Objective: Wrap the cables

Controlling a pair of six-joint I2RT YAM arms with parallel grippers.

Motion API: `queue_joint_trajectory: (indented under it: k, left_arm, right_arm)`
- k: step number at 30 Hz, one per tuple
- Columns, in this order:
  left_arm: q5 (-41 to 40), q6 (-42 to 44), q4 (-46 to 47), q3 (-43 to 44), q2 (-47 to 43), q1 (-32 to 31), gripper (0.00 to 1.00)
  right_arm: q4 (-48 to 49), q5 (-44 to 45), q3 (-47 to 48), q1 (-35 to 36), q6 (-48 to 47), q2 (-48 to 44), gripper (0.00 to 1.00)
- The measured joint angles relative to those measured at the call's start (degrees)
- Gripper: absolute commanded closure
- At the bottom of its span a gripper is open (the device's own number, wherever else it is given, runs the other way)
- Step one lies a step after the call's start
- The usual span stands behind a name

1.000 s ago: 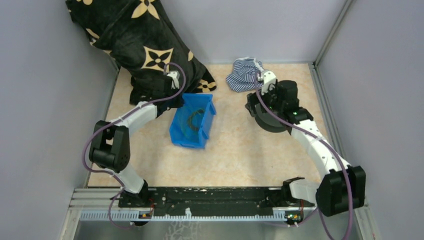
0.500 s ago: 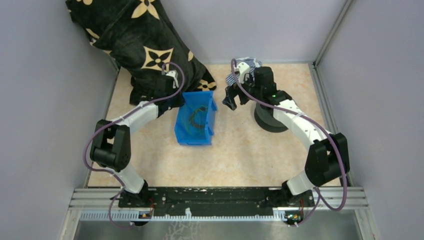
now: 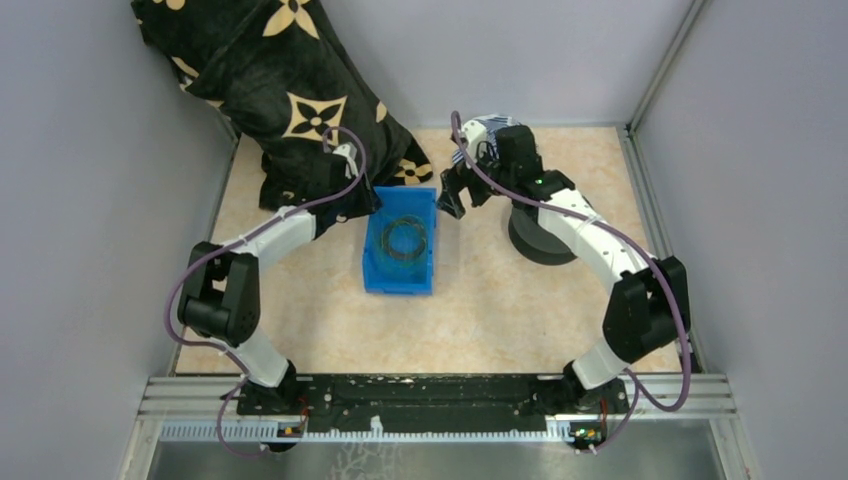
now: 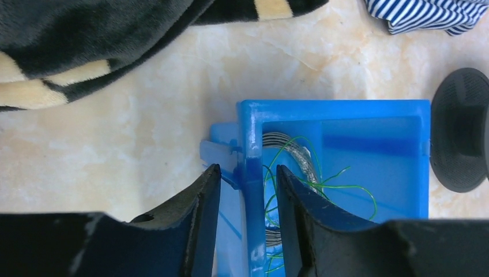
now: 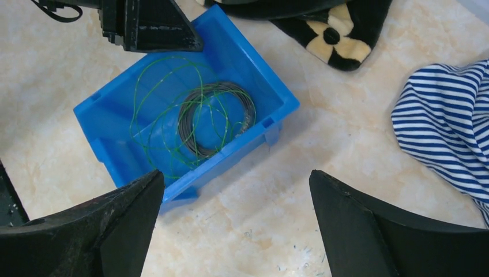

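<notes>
The green wire (image 5: 135, 109) has loose loops lying over the darker coil (image 5: 185, 119), so the green wire will come away from the coil when the robot lifts it.
The cables (image 3: 405, 240) are thin green wire in loose loops with a darker coil, lying inside a blue bin (image 3: 400, 288). They also show in the right wrist view (image 5: 216, 118) and the left wrist view (image 4: 291, 167). My left gripper (image 3: 368, 205) is at the bin's far left corner. In the left wrist view it (image 4: 248, 168) straddles the bin wall (image 4: 334, 108), with a gap on each side of the wall. My right gripper (image 3: 450, 203) hovers just right of the bin's far end. It (image 5: 236, 173) is wide open and empty over the bare table beside the bin (image 5: 277, 95).
A black round spool (image 3: 540, 240) stands on the table right of the bin, under my right arm. A striped cloth (image 3: 480, 135) lies at the back. A black blanket with cream flowers (image 3: 280, 90) covers the back left. Grey walls enclose the table.
The bin, tilted earlier, has swung round and now sits flat on the table. My right arm has moved left from over the spool to beside the bin.
</notes>
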Motion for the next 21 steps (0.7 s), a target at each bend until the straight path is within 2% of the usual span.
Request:
queue_joint_trajectory:
  k: [7, 13, 21]
  left_arm:
    - [3.98, -1.07, 1.84, -3.39, -3.93, 0.02, 0.42]
    - [5.25, -0.98, 4.44, -7.67, -11.37, 1.44, 0.27]
    - [6.12, -0.17, 5.77, -8.11, -16.2, 12.33, 0.18]
  right_arm:
    - [-0.83, -0.31, 3.96, 3.98, -0.52, 3.19, 0.1]
    - [-0.81, -0.61, 8.22, 8.11, -0.96, 11.3, 0.19]
    - [-4.48, 2.21, 13.57, 12.39, -5.09, 19.82, 0.24]
